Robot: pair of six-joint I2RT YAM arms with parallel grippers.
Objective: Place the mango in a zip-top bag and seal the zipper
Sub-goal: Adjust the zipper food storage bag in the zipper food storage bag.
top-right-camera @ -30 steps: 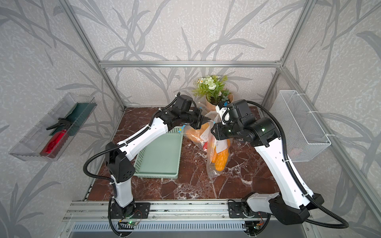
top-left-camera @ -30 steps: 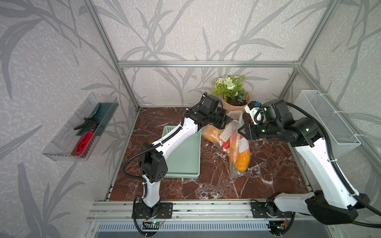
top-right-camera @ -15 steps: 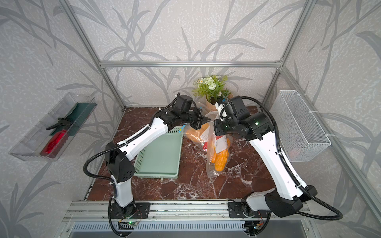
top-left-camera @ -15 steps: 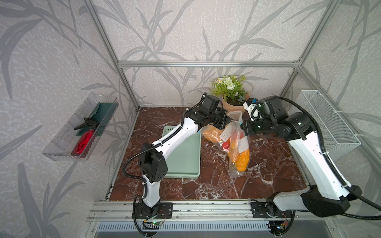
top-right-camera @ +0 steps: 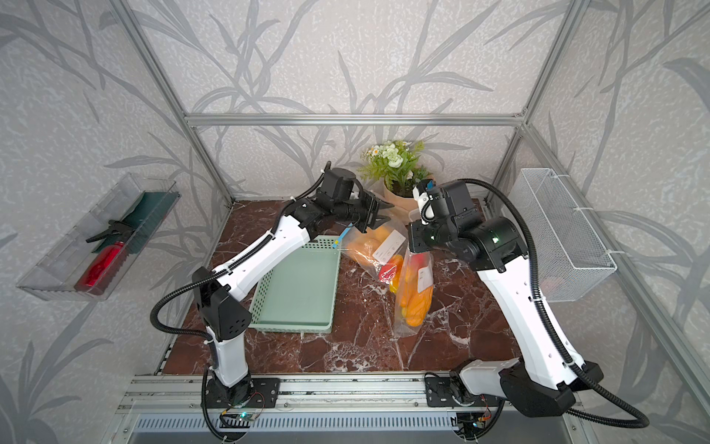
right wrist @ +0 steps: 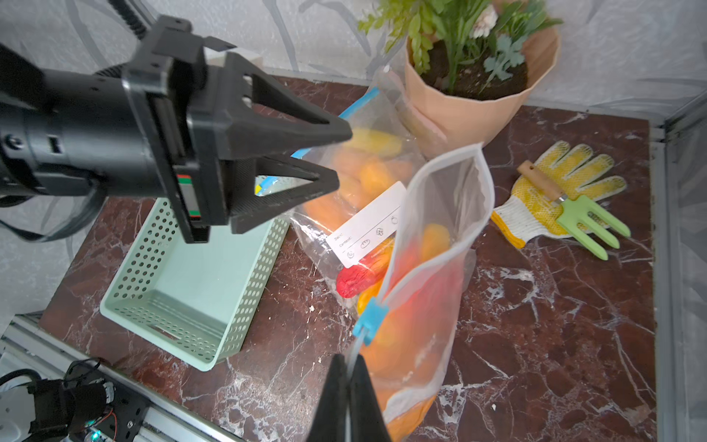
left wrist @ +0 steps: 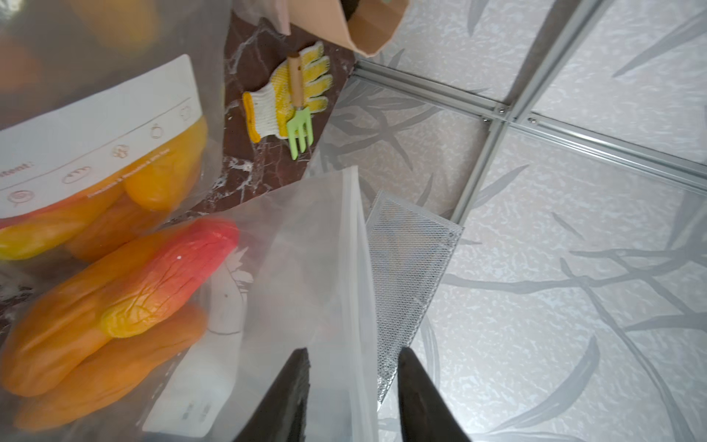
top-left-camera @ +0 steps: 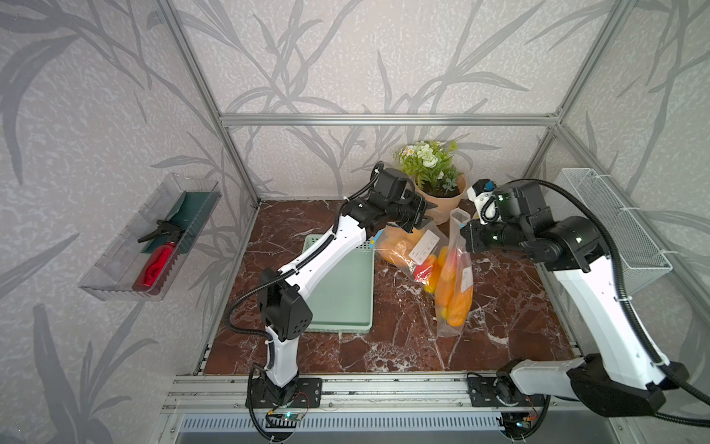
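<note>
I should use my right gripper to bring over the slider [right wrist: 372,319], which sits at the near end of the bag's opening, away from my left gripper, so that my left gripper can pull it.
The zip-top bag [top-left-camera: 457,265] [right wrist: 447,199] hangs from my right gripper above the marble floor with orange and red mango [top-left-camera: 455,292] [right wrist: 405,344] inside. Its mouth gapes open. My right gripper [right wrist: 349,361] is shut on the near end of the zipper strip, just behind the light-blue slider [right wrist: 369,319]. At the far end of the mouth hovers my left gripper [top-left-camera: 428,215] [left wrist: 354,356]. It is open, and the bag's whitish edge [left wrist: 355,268] is beyond its fingertips, with nothing between them.
A second clear bag [top-left-camera: 403,246] of mangoes, with a white label and a light-blue strip, lies beside a mint-green basket [top-left-camera: 338,327]. Behind are a potted plant [top-left-camera: 434,184] and a yellow glove [right wrist: 554,199] with a green fork [right wrist: 585,222]. A wire basket [top-left-camera: 614,226] hangs on the right wall.
The left gripper has opened and let go of the bag's mouth. The right gripper has closed on the mouth's near end, by the slider.
</note>
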